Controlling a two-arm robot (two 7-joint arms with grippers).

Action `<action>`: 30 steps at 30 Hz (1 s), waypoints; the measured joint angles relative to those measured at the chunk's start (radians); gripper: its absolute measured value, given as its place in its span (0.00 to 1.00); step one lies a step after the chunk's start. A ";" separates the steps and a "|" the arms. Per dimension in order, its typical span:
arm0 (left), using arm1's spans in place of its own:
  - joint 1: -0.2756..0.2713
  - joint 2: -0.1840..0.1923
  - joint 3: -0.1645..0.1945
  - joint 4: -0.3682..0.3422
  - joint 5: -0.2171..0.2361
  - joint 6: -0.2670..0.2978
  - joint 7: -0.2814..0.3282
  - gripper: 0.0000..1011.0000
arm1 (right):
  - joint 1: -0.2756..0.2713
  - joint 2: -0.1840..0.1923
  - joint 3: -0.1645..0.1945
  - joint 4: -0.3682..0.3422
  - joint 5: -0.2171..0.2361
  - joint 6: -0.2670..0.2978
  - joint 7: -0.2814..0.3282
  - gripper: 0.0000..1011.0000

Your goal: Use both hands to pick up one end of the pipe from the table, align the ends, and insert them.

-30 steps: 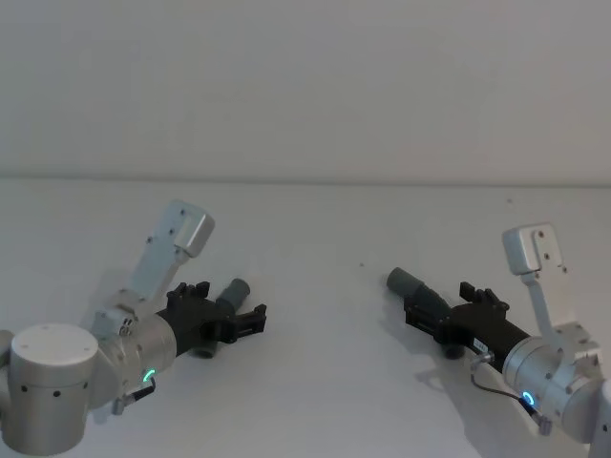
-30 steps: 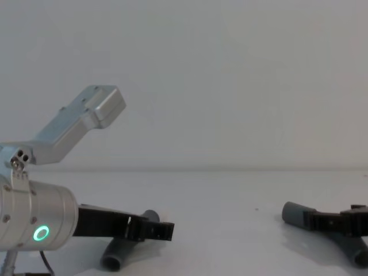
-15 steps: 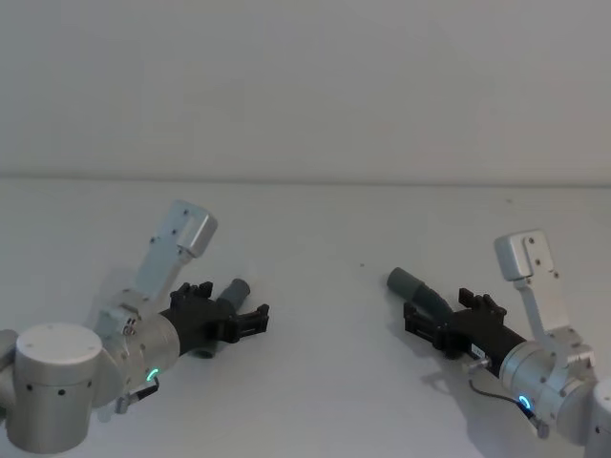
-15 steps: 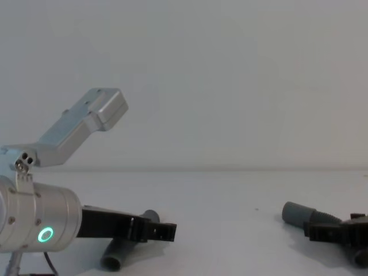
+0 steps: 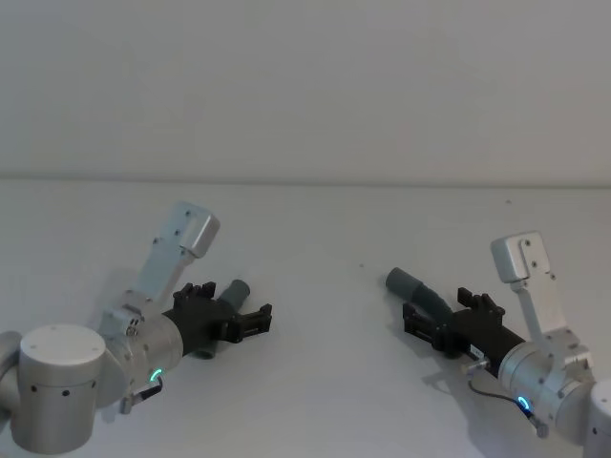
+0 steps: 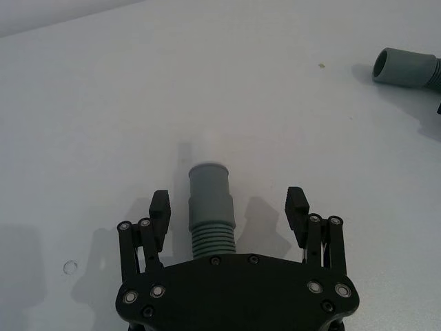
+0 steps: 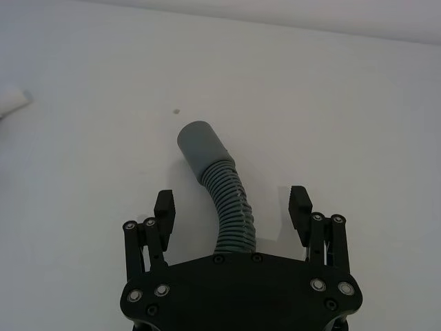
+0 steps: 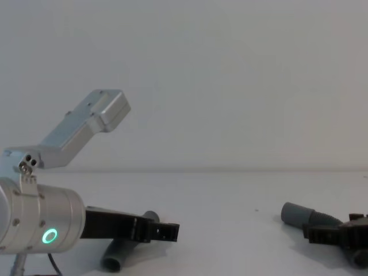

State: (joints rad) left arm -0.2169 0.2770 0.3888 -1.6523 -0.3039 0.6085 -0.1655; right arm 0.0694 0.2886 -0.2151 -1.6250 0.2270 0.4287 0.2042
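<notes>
The shorter piece lies straight under my left gripper, so I expect its ribbed part to stay almost in line and bend only a little when I lift it.
The shorter pipe piece lies on the white table at the left, its grey cuff ending in a pale white tip. My left gripper stands open astride its ribbed part, fingers clear of it on both sides; the head view shows that gripper and piece too. At the right, the longer piece curves up to its smooth socket cuff. My right gripper is open around its ribs. In the chest view both grippers sit low by the table.
The pale grey wall rises behind the table's far edge. Bare table lies between the two pieces, with a small dark speck on it. The socket cuff of the longer piece shows far off in the left wrist view.
My right gripper has sunk straight down over the longer piece, baring more of its cuff. My left gripper has edged slightly forward over the shorter piece.
</notes>
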 joint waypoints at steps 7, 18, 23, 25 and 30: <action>0.000 -0.002 -0.001 0.002 0.002 -0.001 -0.002 0.99 | 0.001 0.001 -0.001 0.005 -0.005 -0.005 0.003 0.99; -0.002 0.005 0.007 0.000 0.018 0.020 -0.007 0.99 | 0.002 0.001 -0.002 0.008 -0.009 -0.007 0.004 0.99; -0.002 0.007 0.010 -0.001 0.022 0.028 -0.009 0.97 | 0.002 0.001 -0.002 0.009 -0.009 -0.007 0.005 0.99; -0.002 0.007 0.010 -0.001 0.024 0.031 -0.010 0.95 | 0.002 0.001 -0.002 0.009 -0.010 -0.008 0.005 0.99; -0.002 0.009 0.011 -0.002 0.026 0.035 -0.011 0.81 | 0.002 0.001 -0.002 0.010 -0.010 -0.008 0.005 0.99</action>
State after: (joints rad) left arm -0.2190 0.2859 0.4000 -1.6543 -0.2775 0.6440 -0.1762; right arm 0.0712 0.2891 -0.2173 -1.6154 0.2170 0.4209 0.2095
